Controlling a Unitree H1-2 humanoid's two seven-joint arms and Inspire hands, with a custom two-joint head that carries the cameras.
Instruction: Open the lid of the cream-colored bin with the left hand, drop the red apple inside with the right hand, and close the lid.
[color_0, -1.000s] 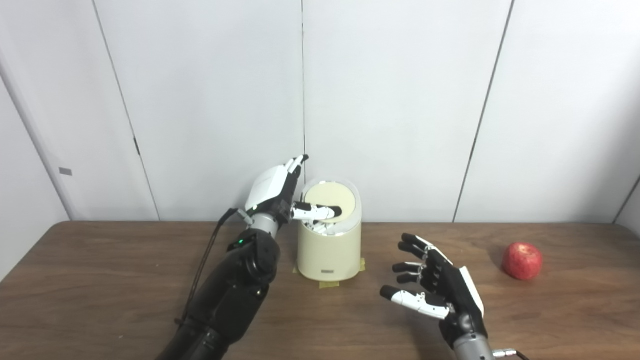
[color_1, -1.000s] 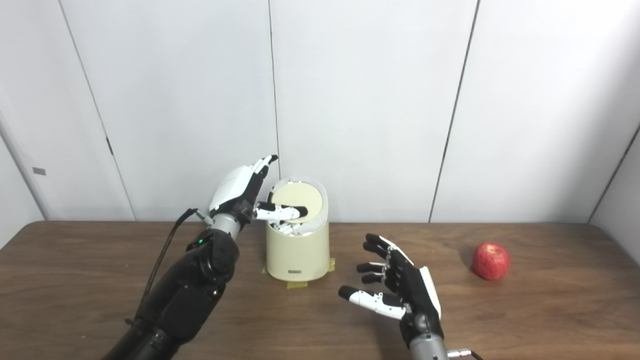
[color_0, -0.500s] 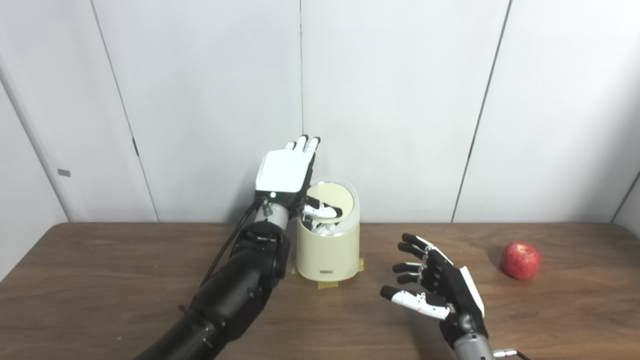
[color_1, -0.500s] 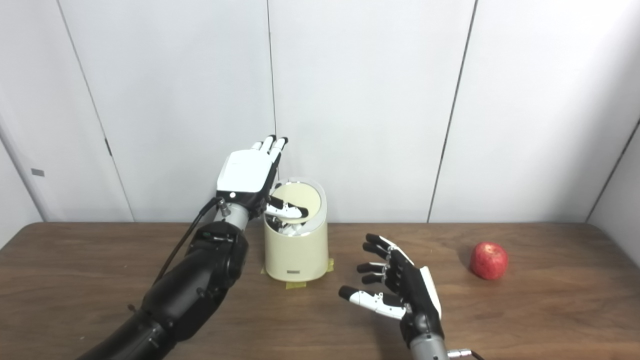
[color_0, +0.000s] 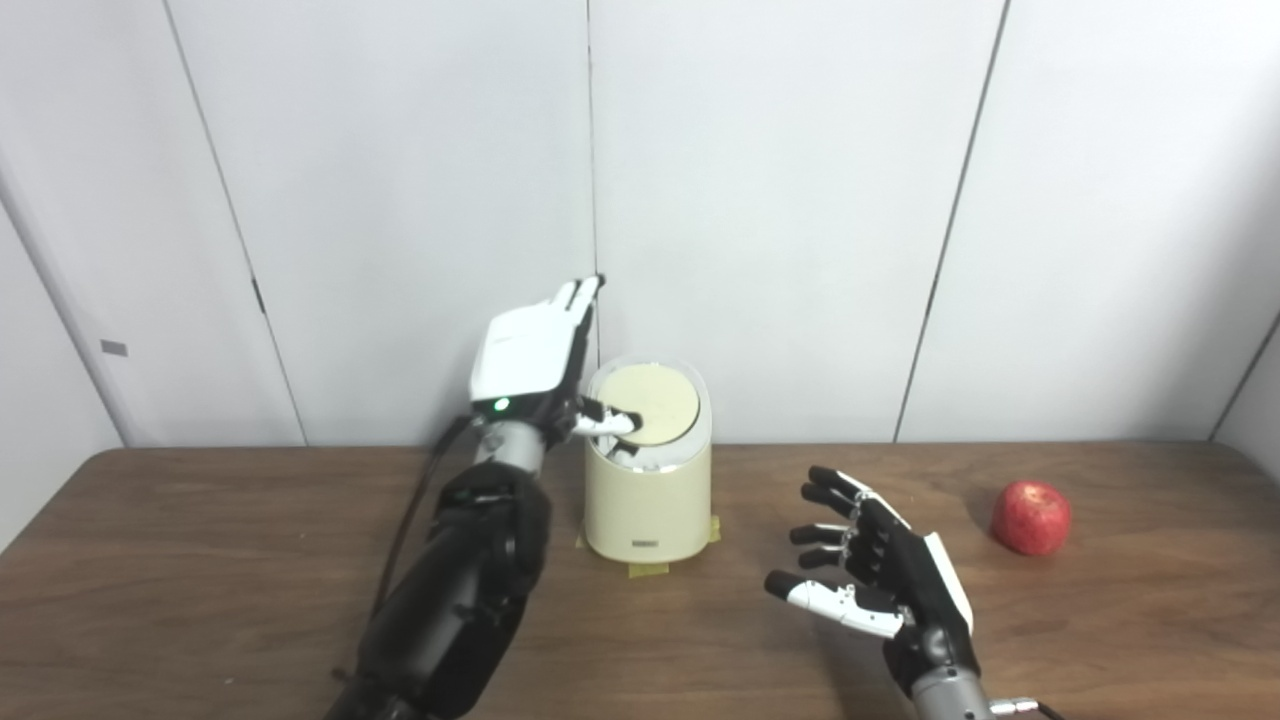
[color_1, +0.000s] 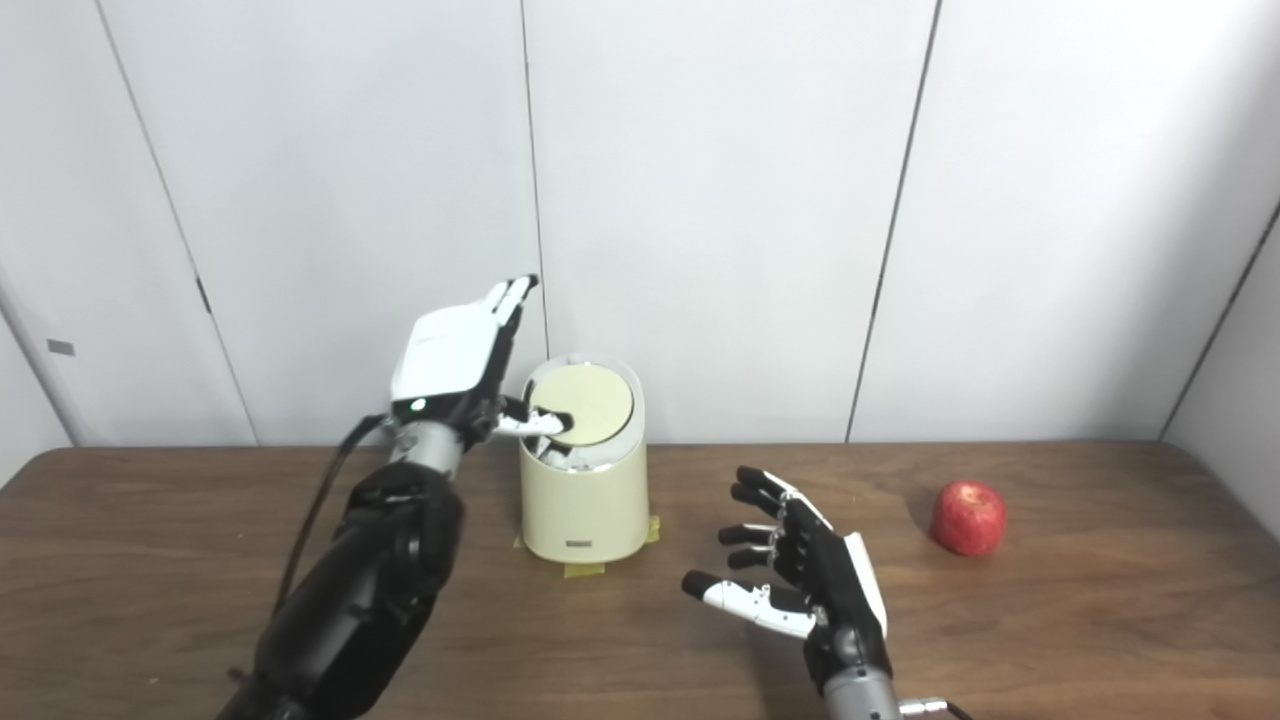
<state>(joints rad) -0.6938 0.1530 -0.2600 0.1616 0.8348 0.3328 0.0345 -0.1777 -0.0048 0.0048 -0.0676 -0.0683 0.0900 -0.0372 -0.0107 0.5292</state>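
I can see that a gap shows (color_0: 623, 451) under the lid's front edge. The round lid (color_0: 653, 400) will therefore swing up toward the wall and stay open when I lift it.
The cream-colored bin (color_0: 648, 505) stands at the back middle of the brown table (color_0: 200, 560). Its round lid (color_0: 650, 403) is tilted toward me, with a dark gap under its front edge. My left hand (color_0: 525, 360) is raised at the bin's left, fingers straight and pointing up. Only its thumb (color_0: 605, 423) lies on the lid's left edge. My right hand (color_0: 880, 590) hovers open over the table, right of the bin, fingers spread and holding nothing. The red apple (color_0: 1031, 517) lies on the table far right, apart from both hands.
Strips of yellow tape (color_0: 647, 570) sit at the bin's base. White wall panels rise directly behind the bin. A black cable (color_0: 410, 530) runs along my left forearm.
My left hand has drawn back to the left, so the thumb that reached across the lid now rests on its left edge. The right hand and apple stayed put. The camera shifted slightly.
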